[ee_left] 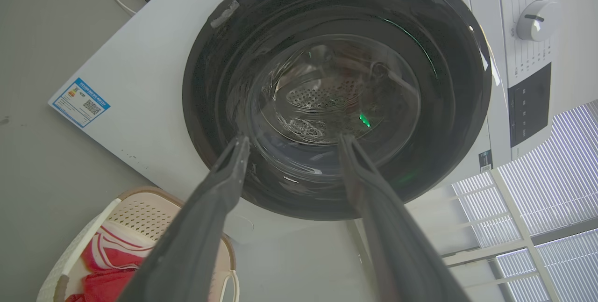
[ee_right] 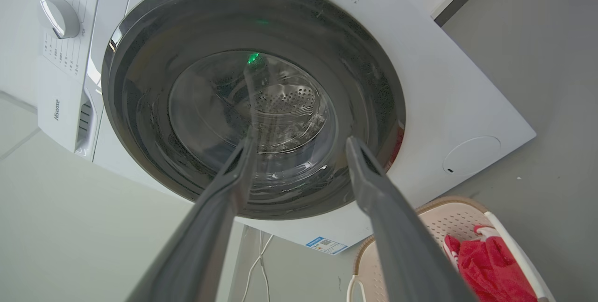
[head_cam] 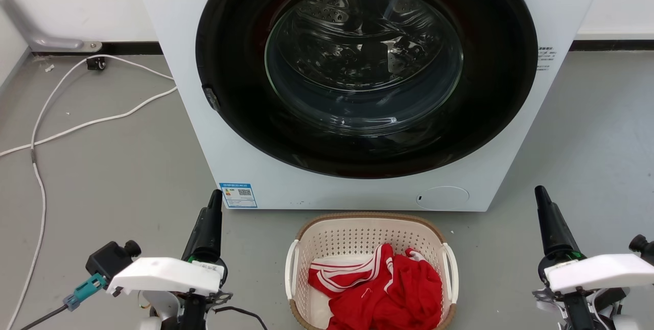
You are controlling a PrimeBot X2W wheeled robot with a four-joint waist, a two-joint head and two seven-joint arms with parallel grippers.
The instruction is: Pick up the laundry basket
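My grippers will raise the laundry basket (head_cam: 352,242) level with its garment settled when I lift both the white loop handles (head_cam: 293,269), since they face each other across its rim.
The laundry basket (head_cam: 370,233) is cream-white perforated plastic with a brown woven-look rim and white loop handles. It stands on the grey floor right in front of the washing machine, with a red and white garment (head_cam: 383,289) lying in it. The left gripper (head_cam: 216,196) hovers to the basket's left, fingers pointing at the machine. The right gripper (head_cam: 539,191) is held to the basket's right. In the wrist views both grippers (ee_left: 292,140) (ee_right: 299,140) stand open with nothing between their fingers. The basket (ee_left: 140,208) (ee_right: 448,218) sits in the lower corner of each wrist view.
The white front-loading washing machine (head_cam: 230,131) with its shut dark round door (head_cam: 365,67) stands just behind the basket. White cables (head_cam: 66,125) trail over the floor at the left. A wall with a black skirting runs behind.
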